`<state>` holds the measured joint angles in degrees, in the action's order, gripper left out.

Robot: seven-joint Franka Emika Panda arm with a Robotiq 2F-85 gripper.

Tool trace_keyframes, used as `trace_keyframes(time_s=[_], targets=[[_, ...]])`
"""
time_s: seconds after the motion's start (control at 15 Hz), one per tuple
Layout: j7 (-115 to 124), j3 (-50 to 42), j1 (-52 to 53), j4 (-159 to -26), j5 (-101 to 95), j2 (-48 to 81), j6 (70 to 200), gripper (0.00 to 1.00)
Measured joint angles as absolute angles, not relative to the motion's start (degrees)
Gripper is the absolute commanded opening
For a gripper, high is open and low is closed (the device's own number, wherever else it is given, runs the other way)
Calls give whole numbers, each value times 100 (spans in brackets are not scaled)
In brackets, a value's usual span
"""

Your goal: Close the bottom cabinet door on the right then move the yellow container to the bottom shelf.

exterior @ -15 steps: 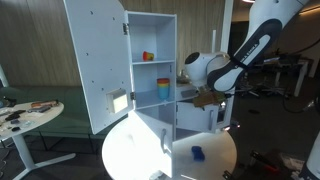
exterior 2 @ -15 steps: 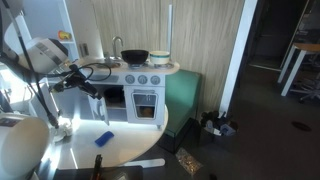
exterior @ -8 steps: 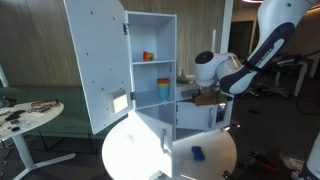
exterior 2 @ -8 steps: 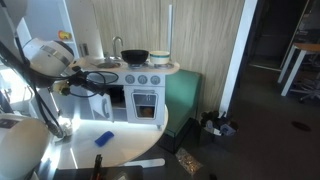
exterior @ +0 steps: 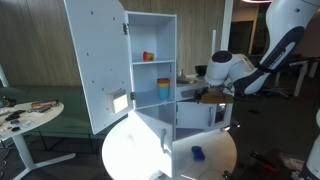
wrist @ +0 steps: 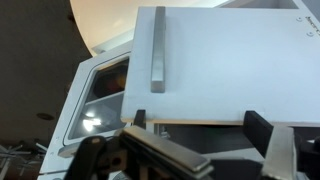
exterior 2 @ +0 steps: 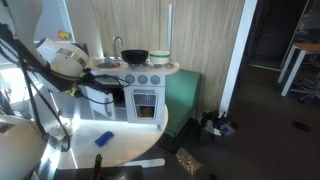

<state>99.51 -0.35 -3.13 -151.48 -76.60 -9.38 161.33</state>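
The bottom cabinet door is partly open and my gripper is along its top edge [wrist: 195,122]. Next, I back away, move toward the grey handle's side [wrist: 157,60] and push the door closed.
The yellow container [exterior: 148,56], orange-yellow with a red part, sits on the higher board of the white toy cupboard. The bottom shelf [exterior: 147,102] below it holds a yellow-over-blue stack [exterior: 163,88]. My gripper [exterior: 204,96] is at the cupboard's lower right, by the bottom cabinet door [exterior: 203,119]. In the wrist view the gripper [wrist: 200,125] is open, with its two black fingers side by side along the lower edge of a white door panel [wrist: 230,70] that has a grey handle [wrist: 158,50]. The gripper also shows in an exterior view [exterior 2: 98,90], largely hidden by the arm.
The cupboard's tall upper door [exterior: 95,60] stands wide open. A round white table [exterior: 140,155] in front holds a blue object [exterior: 197,153]. A black pot [exterior 2: 135,57] sits on the toy stove. A side table [exterior: 25,115] with clutter stands apart.
The arm and wrist have shifted sideways along the lower cabinet, toward the toy stove. The yellow container has not moved.
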Motion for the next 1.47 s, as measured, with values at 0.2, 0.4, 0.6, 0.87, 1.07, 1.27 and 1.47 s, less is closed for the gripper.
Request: trace_keyframes(time_s=[0.2, 0.4, 0.6, 0.87, 1.07, 1.27, 1.47], targets=[[10635, -58, -499, -15129, -8996, -1198, 16123, 100], [10790, -168, -577, -15245, -9572, -1624, 16377, 100], [10272, -513, -609, -15702, -9418, -1776, 17444, 100], [9926, -850, -729, -15984, -9702, -1314, 18468, 100], [9908, -864, -762, -15965, -10219, -888, 18847, 100], [9746, -856, -762, -15923, -10288, -649, 18811, 100], [9660, -825, -738, -15734, -10288, -701, 18714, 100]])
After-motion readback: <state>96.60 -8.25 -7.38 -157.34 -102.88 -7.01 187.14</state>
